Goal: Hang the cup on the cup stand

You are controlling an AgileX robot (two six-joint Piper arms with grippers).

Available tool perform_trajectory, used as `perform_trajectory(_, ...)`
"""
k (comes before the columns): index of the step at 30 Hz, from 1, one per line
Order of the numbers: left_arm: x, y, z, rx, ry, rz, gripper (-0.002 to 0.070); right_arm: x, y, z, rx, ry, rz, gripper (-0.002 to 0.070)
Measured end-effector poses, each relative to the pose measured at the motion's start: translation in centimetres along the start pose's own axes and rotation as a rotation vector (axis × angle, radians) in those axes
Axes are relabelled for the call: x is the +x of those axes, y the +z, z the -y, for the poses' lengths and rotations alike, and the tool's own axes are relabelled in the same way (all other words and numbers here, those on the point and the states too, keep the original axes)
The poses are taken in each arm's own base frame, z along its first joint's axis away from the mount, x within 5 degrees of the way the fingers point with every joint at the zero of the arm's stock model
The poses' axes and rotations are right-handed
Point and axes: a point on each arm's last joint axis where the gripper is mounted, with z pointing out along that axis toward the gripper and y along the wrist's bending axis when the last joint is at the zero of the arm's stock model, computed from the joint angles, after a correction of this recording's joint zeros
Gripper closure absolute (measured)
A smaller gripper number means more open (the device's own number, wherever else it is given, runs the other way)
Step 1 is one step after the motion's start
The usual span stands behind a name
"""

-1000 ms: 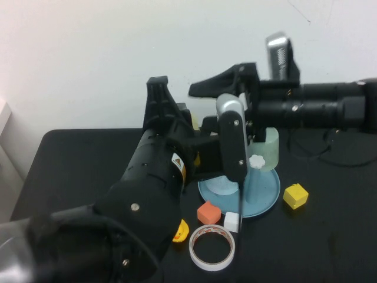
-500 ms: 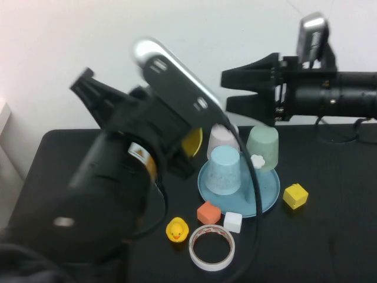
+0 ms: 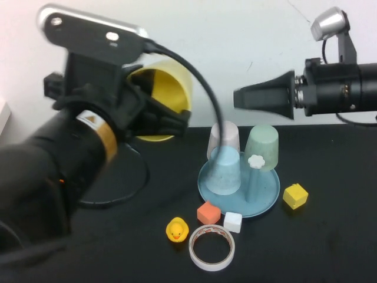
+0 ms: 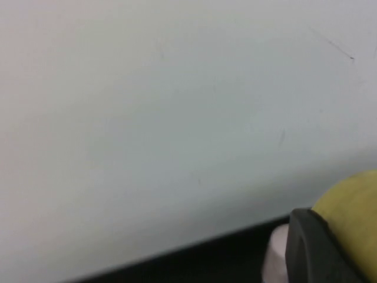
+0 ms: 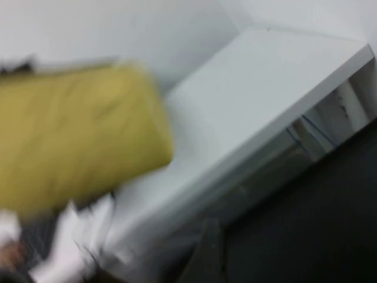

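Observation:
I should back off with my left gripper and lower the cup beside the rubber duck, because my left gripper fills the yellow cup's opening [image 3: 161,93] and that opening has to go over the peg.
The yellow cup [image 3: 168,88] hangs on its side in the air, left of and above the cup stand [image 3: 268,197], its mouth turned toward the camera. My left gripper [image 3: 168,121] is shut on its rim. The left wrist view shows one dark finger [image 4: 312,247] against the yellow cup [image 4: 353,200]. The round light-blue stand carries upturned light blue [image 3: 224,170], pink [image 3: 224,137] and pale green [image 3: 262,146] cups, and one peg has a white flower cap [image 3: 256,161]. My right gripper [image 3: 259,97] hovers open above the stand's right side, pointing left. In its wrist view the cup [image 5: 76,130] is a yellow blur.
On the black table in front of the stand lie a rubber duck [image 3: 176,229], a roll of tape [image 3: 212,246], an orange block [image 3: 208,212] and a white block [image 3: 232,221]. A yellow block [image 3: 295,195] sits right of the stand. A white wall stands behind.
My left arm has swung up and to the left, carrying the yellow cup away from the stand. The right gripper has drawn back to the right.

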Motion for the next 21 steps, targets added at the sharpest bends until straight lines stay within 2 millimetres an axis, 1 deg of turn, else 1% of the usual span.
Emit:
perform_trajectory(1,0.1,0.0,-0.4,0.010,-0.047,-0.030,0.0634,0.0,-0.1,-0.3,0.001,-0.048,-0.016,0.0016)
perform_trajectory(5,0.4,0.0,-2.2,0.004,-0.145,-0.122,0.0634,0.0,-0.6,-1.5,0.005,-0.253,-0.094,0.0016)
perform_trajectory(7,0.8,0.0,-3.1,-0.010,-0.205,-0.179,0.0634,0.1,-0.8,-1.9,0.004,-0.328,-0.130,0.0016)
perform_trajectory(10,1.3,-0.1,-4.3,-0.019,-0.265,-0.261,0.0634,0.2,-0.9,-2.4,0.000,-0.409,-0.168,0.0017)
perform_trajectory(12,1.7,-0.1,-4.8,-0.012,-0.292,-0.317,0.0634,0.3,-0.7,-2.7,-0.012,-0.443,-0.177,0.0017)
perform_trajectory(14,2.1,-0.1,-4.9,0.027,-0.316,-0.378,0.0634,0.4,0.0,-3.2,-0.035,-0.472,-0.186,0.0023)
perform_trajectory(17,2.8,0.0,-4.9,0.093,-0.374,-0.464,0.0634,1.0,1.5,-4.2,-0.090,-0.558,-0.217,0.0055)
perform_trajectory(21,3.7,0.2,-5.6,0.141,-0.436,-0.578,0.0634,2.5,3.9,-5.9,-0.200,-0.771,-0.312,0.0116)
